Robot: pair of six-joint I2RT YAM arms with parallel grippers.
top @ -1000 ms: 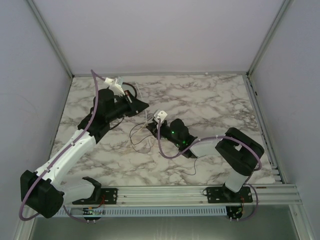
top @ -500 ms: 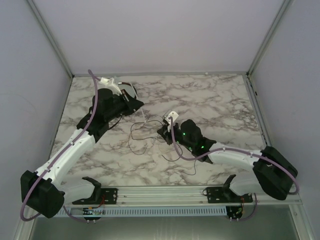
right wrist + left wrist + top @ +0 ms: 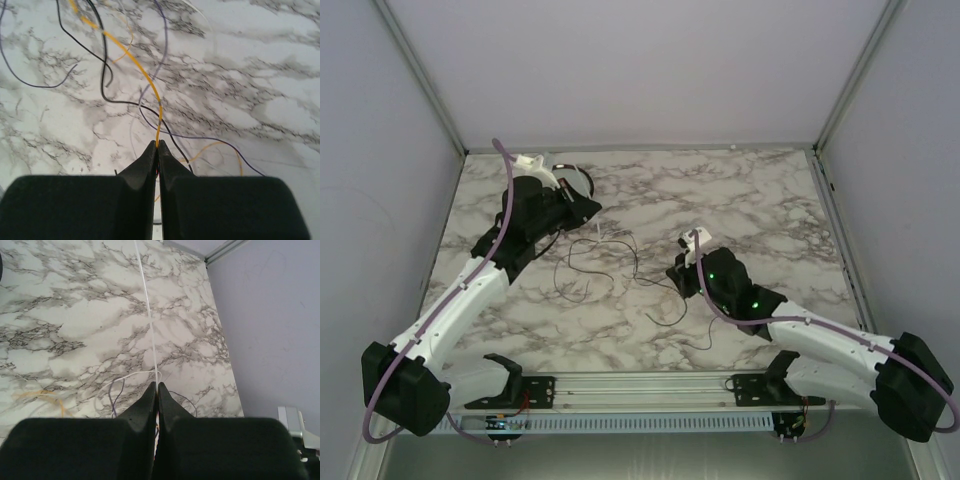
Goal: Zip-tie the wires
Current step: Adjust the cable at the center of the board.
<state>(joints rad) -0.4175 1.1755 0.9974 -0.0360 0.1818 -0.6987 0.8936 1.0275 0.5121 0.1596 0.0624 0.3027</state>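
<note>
My right gripper is holding only the yellow wire [image 3: 145,73], and the black wire [image 3: 169,130] is free next to it. I continue to pull until the yellow wire runs smooth, then let go.
The wires [image 3: 592,262] lie in loose thin loops on the marble table [image 3: 760,200] between my two grippers. My left gripper [image 3: 588,210] is at the back left, shut on the white zip tie [image 3: 148,315]. The strip runs straight out from the fingertips across the marble in the left wrist view. My right gripper [image 3: 676,270] is to the right of the loops. In the right wrist view it [image 3: 158,145] is shut on a yellow wire [image 3: 131,57], with black and purple strands [image 3: 106,80] crossing beside it.
A round dark-rimmed dish [image 3: 578,174] sits at the back left behind my left gripper. Loose wire ends trail toward the front [image 3: 703,346]. Metal frame rails [image 3: 835,210] and grey walls close in the table.
My right arm has swung right and stretched out low, drawing the wire with it, so the loops have spread. My left gripper has shifted slightly left and back with the zip tie.
</note>
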